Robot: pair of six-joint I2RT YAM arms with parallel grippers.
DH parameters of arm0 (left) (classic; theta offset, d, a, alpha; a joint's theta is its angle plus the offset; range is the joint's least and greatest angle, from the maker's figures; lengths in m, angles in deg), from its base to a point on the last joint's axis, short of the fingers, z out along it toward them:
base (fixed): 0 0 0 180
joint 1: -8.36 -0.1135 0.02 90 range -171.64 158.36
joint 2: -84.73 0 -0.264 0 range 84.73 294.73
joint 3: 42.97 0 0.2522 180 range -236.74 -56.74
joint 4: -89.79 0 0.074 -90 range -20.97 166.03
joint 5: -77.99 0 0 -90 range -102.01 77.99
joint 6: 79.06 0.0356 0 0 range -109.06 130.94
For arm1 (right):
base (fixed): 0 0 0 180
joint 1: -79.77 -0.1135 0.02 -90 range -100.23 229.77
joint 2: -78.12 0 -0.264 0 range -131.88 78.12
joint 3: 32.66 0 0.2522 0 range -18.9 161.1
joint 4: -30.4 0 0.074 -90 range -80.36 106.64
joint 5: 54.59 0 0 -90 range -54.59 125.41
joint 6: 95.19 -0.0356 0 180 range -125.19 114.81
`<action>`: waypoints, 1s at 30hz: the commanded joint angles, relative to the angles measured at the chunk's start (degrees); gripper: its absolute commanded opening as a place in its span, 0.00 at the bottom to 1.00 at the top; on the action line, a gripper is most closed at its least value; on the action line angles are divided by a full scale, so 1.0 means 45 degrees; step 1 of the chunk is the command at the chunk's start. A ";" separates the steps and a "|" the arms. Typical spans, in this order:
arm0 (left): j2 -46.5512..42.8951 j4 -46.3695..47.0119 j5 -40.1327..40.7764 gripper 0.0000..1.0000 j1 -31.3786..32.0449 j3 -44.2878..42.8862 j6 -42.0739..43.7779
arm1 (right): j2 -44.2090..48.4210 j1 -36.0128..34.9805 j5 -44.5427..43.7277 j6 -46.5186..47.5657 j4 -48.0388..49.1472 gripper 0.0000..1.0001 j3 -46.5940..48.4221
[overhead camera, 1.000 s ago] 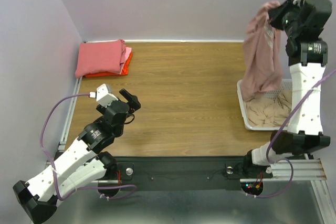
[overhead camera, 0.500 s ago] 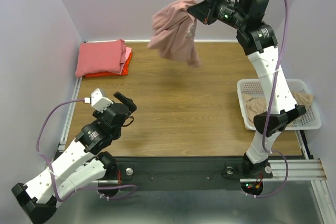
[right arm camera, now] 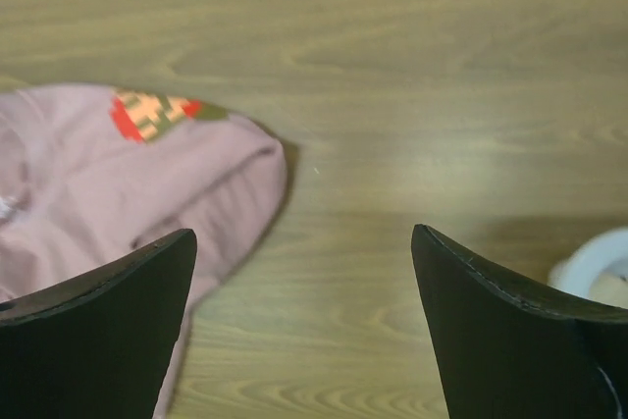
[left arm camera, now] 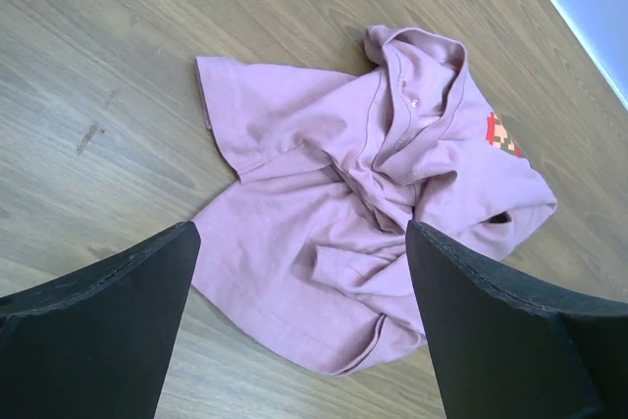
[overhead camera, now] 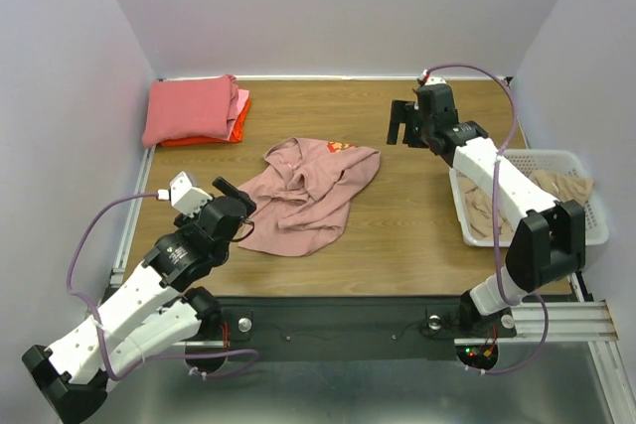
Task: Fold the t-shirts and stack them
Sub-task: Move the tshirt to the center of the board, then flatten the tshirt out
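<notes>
The dusty pink t-shirt lies crumpled [overhead camera: 296, 208] in the middle, so the robot's right gripper should first pinch the fold [overhead camera: 309, 175] below the t-shirt's collar and stretch the t-shirt together with the left gripper.
A dusty pink t-shirt [overhead camera: 310, 196] lies crumpled in the middle of the table, a corner of its pixel print showing [right arm camera: 147, 113]. My left gripper [overhead camera: 241, 213] hovers open at the shirt's left edge, and the left wrist view has the shirt [left arm camera: 363, 213] spread between and beyond the open gripper [left arm camera: 299, 242]. My right gripper [overhead camera: 402, 126] stands open to the right of the shirt [right arm camera: 118, 193], over bare wood and holding nothing [right arm camera: 304, 235]. Folded t-shirts [overhead camera: 191, 109] in coral-red, pink and orange are stacked at the back left. A tan t-shirt [overhead camera: 556, 191] lies in the basket.
The white mesh basket [overhead camera: 586, 237] sits at the table's right edge, its rim just visible in the right wrist view [right arm camera: 589, 262]. Pale grey walls close in the back and both sides. A metal rail runs along the left edge [overhead camera: 129, 225].
The right arm swung the pink t-shirt from above the basket to the table's middle, opened and let it drop there. The left arm barely shifted.
</notes>
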 commanded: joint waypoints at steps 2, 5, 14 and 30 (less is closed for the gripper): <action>0.0455 -0.0144 -0.0072 0.98 0.0018 -0.0226 -0.0517 | 0.1265 -0.0021 0.0645 0.0119 0.0902 1.00 -0.0092; 0.0807 0.0071 -0.0796 0.98 -0.0002 0.0185 -0.0576 | 0.1558 -0.0195 0.2230 0.0197 0.0999 1.00 -0.0657; 0.2816 0.0030 -0.2729 0.98 -0.1343 0.1434 -0.1926 | 0.1677 -0.3903 0.1027 -0.0683 0.2052 1.00 -0.3704; 0.5553 0.4348 -0.6325 0.93 -0.4181 0.2843 0.0849 | -0.1079 -0.6290 -0.0593 -0.2107 0.2347 1.00 -0.2554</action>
